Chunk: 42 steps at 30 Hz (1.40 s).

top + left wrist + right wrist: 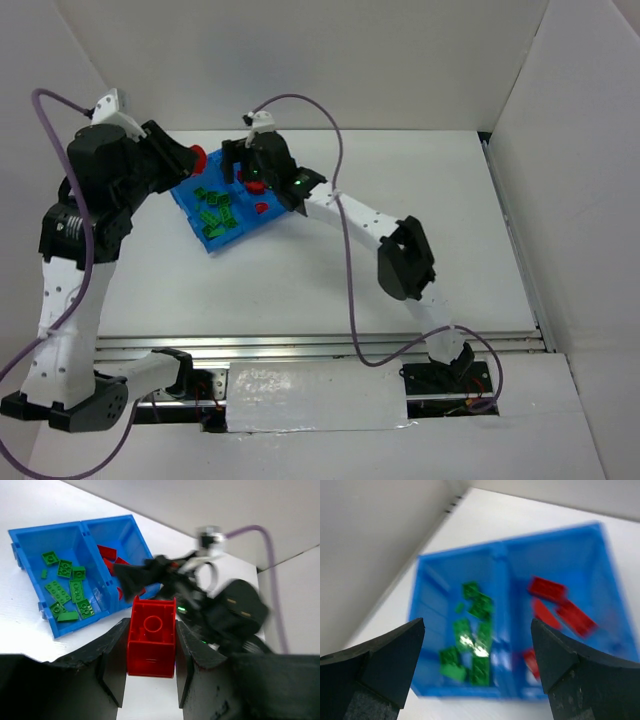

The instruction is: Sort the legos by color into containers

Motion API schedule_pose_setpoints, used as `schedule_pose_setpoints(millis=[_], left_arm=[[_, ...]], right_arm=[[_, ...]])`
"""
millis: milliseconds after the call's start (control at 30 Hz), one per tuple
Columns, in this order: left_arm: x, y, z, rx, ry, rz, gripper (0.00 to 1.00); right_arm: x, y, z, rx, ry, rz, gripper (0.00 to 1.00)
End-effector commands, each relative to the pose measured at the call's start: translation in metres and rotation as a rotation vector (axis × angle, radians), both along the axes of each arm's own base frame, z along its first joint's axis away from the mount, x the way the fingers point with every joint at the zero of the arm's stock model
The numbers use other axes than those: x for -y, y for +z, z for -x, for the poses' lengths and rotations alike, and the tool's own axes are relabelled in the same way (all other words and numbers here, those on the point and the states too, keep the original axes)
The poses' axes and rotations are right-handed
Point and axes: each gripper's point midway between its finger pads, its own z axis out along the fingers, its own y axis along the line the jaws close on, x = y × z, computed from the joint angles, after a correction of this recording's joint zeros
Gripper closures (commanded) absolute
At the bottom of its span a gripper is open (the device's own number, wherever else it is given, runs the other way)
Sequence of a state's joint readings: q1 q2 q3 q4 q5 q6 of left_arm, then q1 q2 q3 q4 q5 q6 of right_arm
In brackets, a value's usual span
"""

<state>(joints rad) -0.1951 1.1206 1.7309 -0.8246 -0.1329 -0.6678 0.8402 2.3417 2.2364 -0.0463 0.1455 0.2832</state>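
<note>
The compartment with red bricks (112,552) has my right gripper hanging over it. My right gripper should move back clear of the bin (425,198) before my left gripper drops its red brick into that compartment.
The blue bin (190,199) lies tilted at the table's back left. Its left compartment holds several green bricks (70,587), its right one several red bricks (107,552). My left gripper (150,652) is shut on a red brick (151,637), held above the table at the bin's back left end. It shows red in the top view (197,156). My right gripper (477,645) is open and empty, hovering over the bin (427,580) with green bricks (472,640) and red bricks (560,607) below it. In the top view it (250,165) hangs over the red side.
White walls close the table at the back and right. A purple cable (340,200) arcs over the right arm (400,250). A metal rail (300,345) runs along the near edge.
</note>
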Motion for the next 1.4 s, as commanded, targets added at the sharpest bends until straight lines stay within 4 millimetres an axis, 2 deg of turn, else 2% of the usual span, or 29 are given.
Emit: schedule_pose_setpoints(millis=[0, 33, 100, 133, 167, 200, 233, 267, 300, 367, 433, 467, 500, 533, 567, 600, 633, 733, 767, 800, 1000, 1067, 1100, 1167, 1200, 1233, 1267, 1300, 1367], left_arm=[[0.016, -0.012, -0.034, -0.018, -0.087, -0.053, 1.0], [0.02, -0.021, -0.043, -0.041, -0.097, -0.055, 1.0], [0.028, -0.045, -0.07, -0.068, -0.115, -0.05, 1.0], [0.03, -0.053, -0.08, -0.07, -0.112, -0.048, 1.0], [0.033, -0.071, -0.095, -0.097, -0.109, -0.051, 1.0], [0.037, -0.069, -0.108, -0.061, -0.114, -0.048, 1.0], [0.041, -0.073, -0.118, -0.06, -0.12, -0.054, 1.0], [0.046, -0.086, -0.137, -0.077, -0.123, -0.069, 1.0], [0.048, -0.086, -0.149, -0.058, -0.117, -0.07, 0.96], [0.051, -0.108, -0.178, -0.087, -0.104, -0.096, 0.92], [0.049, -0.11, -0.199, -0.068, -0.075, -0.11, 0.89], [0.051, -0.13, -0.213, -0.102, -0.075, -0.12, 0.88], [0.052, -0.135, -0.221, -0.109, -0.069, -0.124, 0.86], [0.052, -0.142, -0.228, -0.126, -0.062, -0.128, 0.83], [0.055, -0.15, -0.24, -0.139, -0.056, -0.13, 0.78], [0.054, -0.154, -0.246, -0.149, -0.047, -0.133, 0.62], [0.054, -0.16, -0.255, -0.159, -0.029, -0.134, 0.53], [0.049, -0.167, -0.267, -0.176, 0.013, -0.146, 0.32], [0.044, -0.171, -0.266, -0.198, 0.04, -0.153, 0.13], [0.042, -0.168, -0.267, -0.193, 0.056, -0.157, 0.01], [0.031, -0.152, -0.25, -0.212, 0.079, -0.199, 0.01], [0.028, -0.136, -0.238, -0.209, 0.064, -0.218, 0.0], [0.023, -0.139, -0.224, -0.26, 0.069, -0.242, 0.0], [0.014, -0.126, -0.2, -0.277, 0.081, -0.27, 0.01], [0.006, -0.144, -0.183, -0.35, 0.097, -0.308, 0.0], [0.0, -0.129, -0.163, -0.33, 0.105, -0.322, 0.01], [-0.007, -0.13, -0.15, -0.339, 0.124, -0.336, 0.0], [-0.017, -0.132, -0.123, -0.345, 0.147, -0.359, 0.01], [-0.027, -0.137, -0.097, -0.344, 0.168, -0.376, 0.01]], right_arm=[[0.1, 0.111, 0.003, 0.069, -0.214, -0.138, 0.06], [0.135, 0.113, 0.023, 0.051, -0.251, -0.131, 0.04], [0.19, 0.116, 0.028, 0.012, -0.326, -0.173, 0.04], [0.219, 0.119, 0.05, -0.001, -0.333, -0.187, 0.04], [0.235, 0.118, 0.062, -0.019, -0.331, -0.192, 0.04], [0.263, 0.147, 0.082, 0.024, -0.34, -0.24, 0.04], [0.274, 0.125, 0.09, -0.009, -0.347, -0.208, 0.03], [0.284, 0.12, 0.102, -0.026, -0.351, -0.19, 0.03], [0.297, 0.128, 0.121, -0.017, -0.341, -0.203, 0.03], [0.305, 0.119, 0.14, -0.056, -0.321, -0.176, 0.03], [0.313, 0.122, 0.165, -0.073, -0.287, -0.198, 0.02], [0.316, 0.118, 0.173, -0.087, -0.277, -0.192, 0.01], [0.321, 0.126, 0.188, -0.071, -0.254, -0.213, 0.0], [0.322, 0.121, 0.194, -0.085, -0.247, -0.213, 0.01], [0.326, 0.118, 0.2, -0.101, -0.247, -0.21, 0.0], [0.332, 0.123, 0.209, -0.094, -0.249, -0.221, 0.0], [0.335, 0.119, 0.214, -0.112, -0.25, -0.212, 0.0], [0.345, 0.129, 0.227, -0.102, -0.258, -0.215, 0.0], [0.349, 0.126, 0.231, -0.111, -0.261, -0.197, 0.0], [0.353, 0.134, 0.235, -0.097, -0.263, -0.199, 0.0], [0.374, 0.137, 0.241, -0.122, -0.335, -0.103, 0.0], [0.383, 0.13, 0.243, -0.155, -0.372, -0.052, 0.0], [0.385, 0.134, 0.243, -0.154, -0.382, -0.041, 0.0], [0.395, 0.126, 0.245, -0.189, -0.425, 0.01, 0.0], [0.399, 0.129, 0.246, -0.189, -0.438, 0.012, 0.0], [0.403, 0.125, 0.249, -0.202, -0.449, 0.03, 0.0], [0.409, 0.13, 0.251, -0.189, -0.473, 0.026, 0.0], [0.412, 0.131, 0.253, -0.186, -0.48, 0.023, 0.0], [0.42, 0.138, 0.259, -0.167, -0.497, 0.011, 0.0]])
